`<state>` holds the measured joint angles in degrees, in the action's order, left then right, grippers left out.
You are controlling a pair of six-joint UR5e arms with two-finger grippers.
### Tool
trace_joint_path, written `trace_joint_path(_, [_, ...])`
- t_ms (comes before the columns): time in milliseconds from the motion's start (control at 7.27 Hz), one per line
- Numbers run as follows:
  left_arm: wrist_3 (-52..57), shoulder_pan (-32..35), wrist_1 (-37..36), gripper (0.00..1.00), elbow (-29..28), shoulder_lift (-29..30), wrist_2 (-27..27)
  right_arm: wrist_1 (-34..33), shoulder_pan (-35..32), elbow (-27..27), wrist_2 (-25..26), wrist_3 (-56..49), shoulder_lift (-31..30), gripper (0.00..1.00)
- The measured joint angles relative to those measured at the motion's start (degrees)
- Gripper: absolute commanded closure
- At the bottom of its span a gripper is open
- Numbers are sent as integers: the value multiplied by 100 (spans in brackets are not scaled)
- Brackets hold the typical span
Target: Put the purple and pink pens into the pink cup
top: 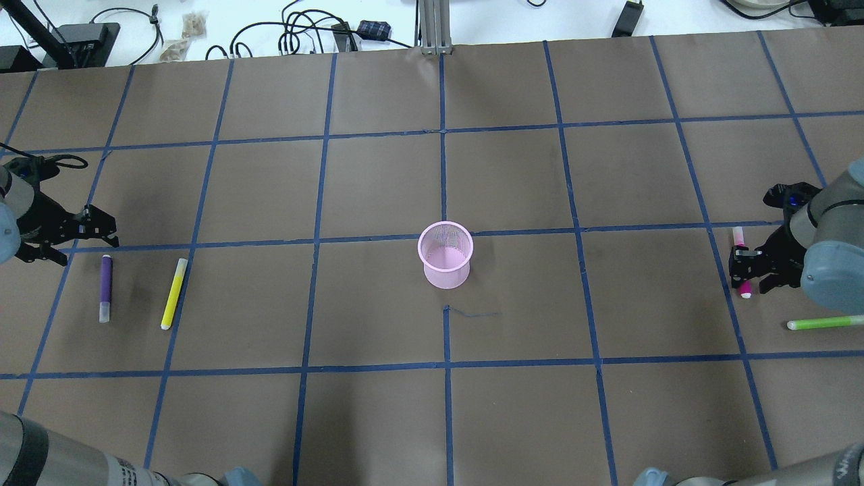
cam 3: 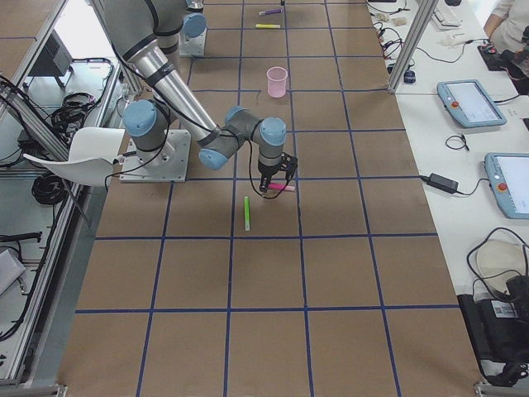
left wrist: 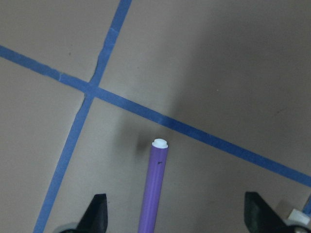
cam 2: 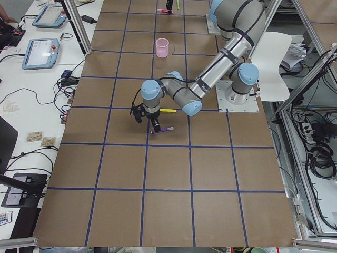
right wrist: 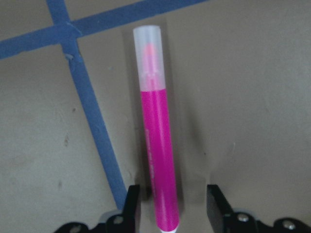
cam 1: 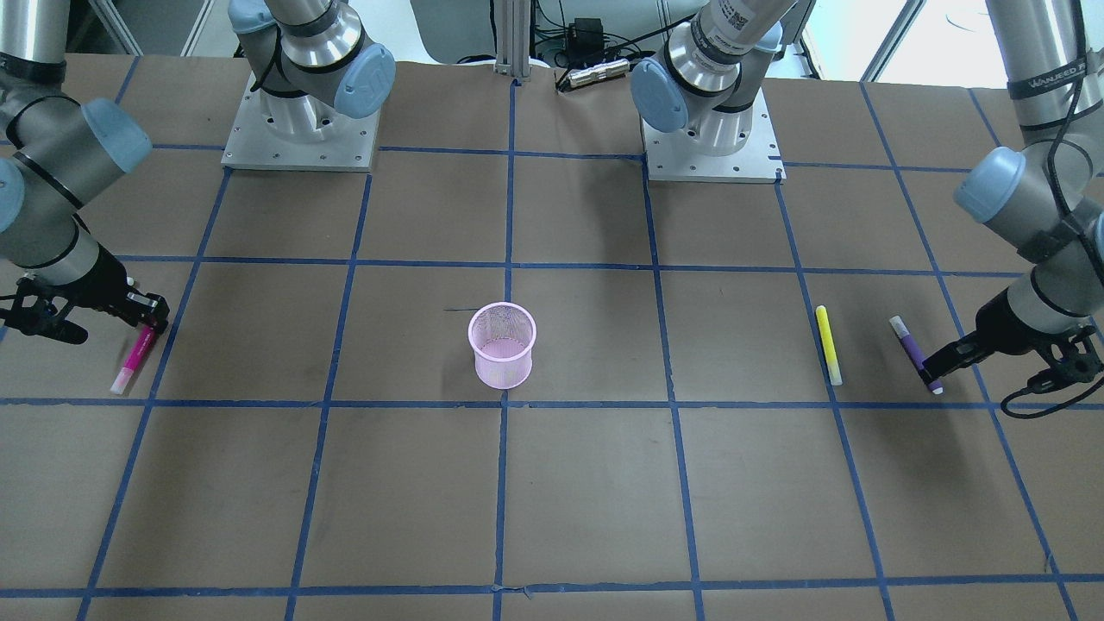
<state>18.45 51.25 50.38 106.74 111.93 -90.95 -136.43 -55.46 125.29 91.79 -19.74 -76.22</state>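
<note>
My gripper will insert the pink pen (cam 1: 134,358), which will then lean against the cup's rim, because the pink cup's opening (cam 1: 503,328) is far wider than the pen.
The pink mesh cup (top: 445,255) stands upright at the table's middle, also in the front view (cam 1: 502,345). The purple pen (top: 106,287) lies flat at the robot's far left. My left gripper (top: 101,226) hovers over its far end. In the left wrist view (left wrist: 177,213) it is wide open, with the purple pen (left wrist: 154,184) between its jaws and untouched. The pink pen (top: 738,237) lies flat at the far right. My right gripper (right wrist: 173,199) is low over it, open, with a finger (right wrist: 131,204) on each side of the pink pen (right wrist: 156,145) and small gaps.
A yellow pen (top: 173,293) lies just right of the purple one. A green pen (top: 825,322) lies near the right arm, toward the robot from the pink pen. Blue tape lines grid the brown table (top: 445,169). Cables lie beyond its far edge.
</note>
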Motion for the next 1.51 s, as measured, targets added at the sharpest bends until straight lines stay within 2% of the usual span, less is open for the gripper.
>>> trace_joint_path(138, [82,-5,-215,8,2,131,7,21,0,-3,17,3,-7,100])
trace_joint_path(275, [112,-7,-318,10,4,232,18,39,0,-7,64,9,-22,100])
trace_joint_path(413, [125,-9,-359,16,4,315,33,97,-11,-32,188,16,-102,100])
trace_joint_path(550, [139,-9,-370,28,4,375,39,361,-61,-110,302,68,-345,100])
trace_joint_path(688, [158,-9,-366,49,3,407,33,993,-232,-323,330,296,-752,100])
trace_joint_path(826, [165,-9,-349,57,-1,416,8,1792,-585,-657,288,750,-1098,100])
trace_joint_path(963, [161,-10,-324,61,-3,417,-23,2661,-1085,-1100,93,1407,-1288,100])
trace_joint_path(1239, [150,-10,-279,61,-4,423,-42,4143,-2094,-2107,-1009,2946,-1350,100])
trace_joint_path(1514, [143,-9,-213,60,-4,427,-51,4569,-2879,-2610,-2477,4142,-1061,100])
